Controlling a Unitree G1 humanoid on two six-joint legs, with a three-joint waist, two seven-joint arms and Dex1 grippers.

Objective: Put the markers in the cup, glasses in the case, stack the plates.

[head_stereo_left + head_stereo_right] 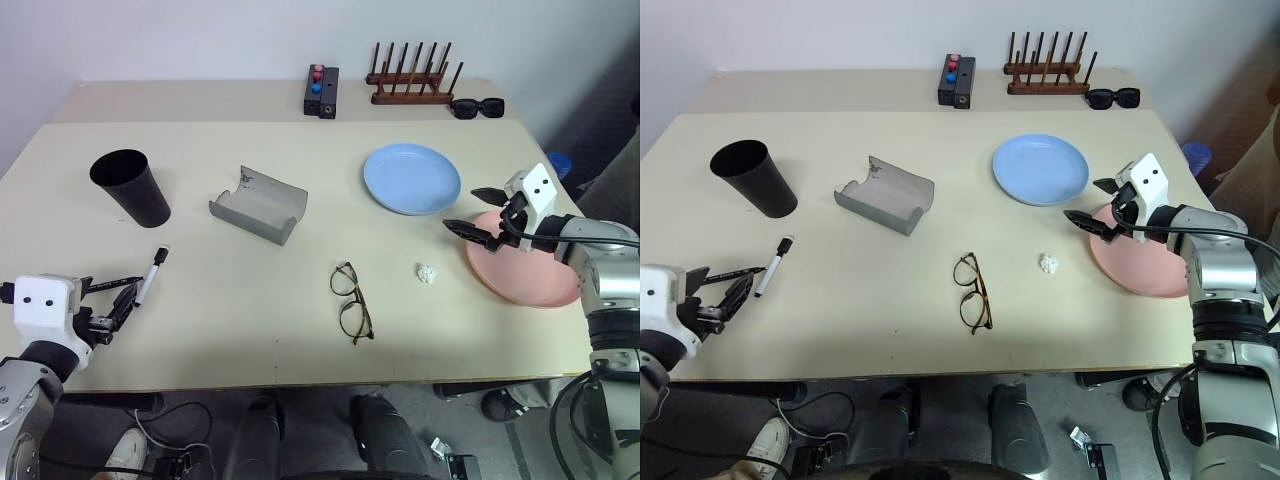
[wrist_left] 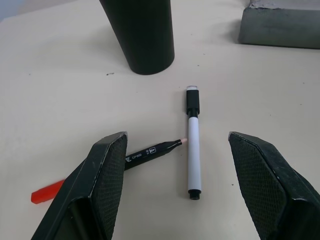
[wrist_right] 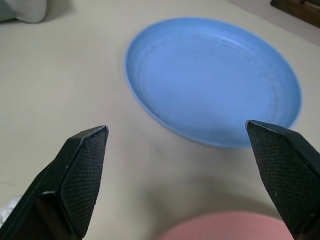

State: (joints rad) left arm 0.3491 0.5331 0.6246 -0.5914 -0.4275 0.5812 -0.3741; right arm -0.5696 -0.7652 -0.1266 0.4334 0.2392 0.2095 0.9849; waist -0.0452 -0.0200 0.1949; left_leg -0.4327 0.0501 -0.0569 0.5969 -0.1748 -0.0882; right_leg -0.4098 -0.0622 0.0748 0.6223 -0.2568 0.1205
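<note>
The black cup [image 1: 133, 188] seems taller than the white marker [image 1: 151, 276] is long, so the marker will go down out of sight below the cup's rim when I lower it in.
The black cup [image 1: 130, 185] stands upright at the table's left. Nearer me lie a white marker [image 2: 193, 142] with a black cap and a black marker [image 2: 150, 150] with a red end [image 2: 46, 192]. My left gripper [image 2: 177, 137] is open just short of them, holding nothing. The grey case [image 1: 258, 205] lies open at centre-left, and the thin-rimmed glasses [image 1: 352, 302] lie folded in the middle. The blue plate [image 1: 411, 179] sits right of centre, the pink plate [image 1: 525, 270] at the right edge. Over the pink plate's inner rim my right gripper [image 1: 474, 210] is open, pointing at the blue plate.
A crumpled white scrap [image 1: 427, 272] lies between the glasses and the pink plate. Along the back edge stand a black box with red and blue buttons [image 1: 321, 90], a wooden peg rack [image 1: 415, 80] and chunky black sunglasses [image 1: 477, 107].
</note>
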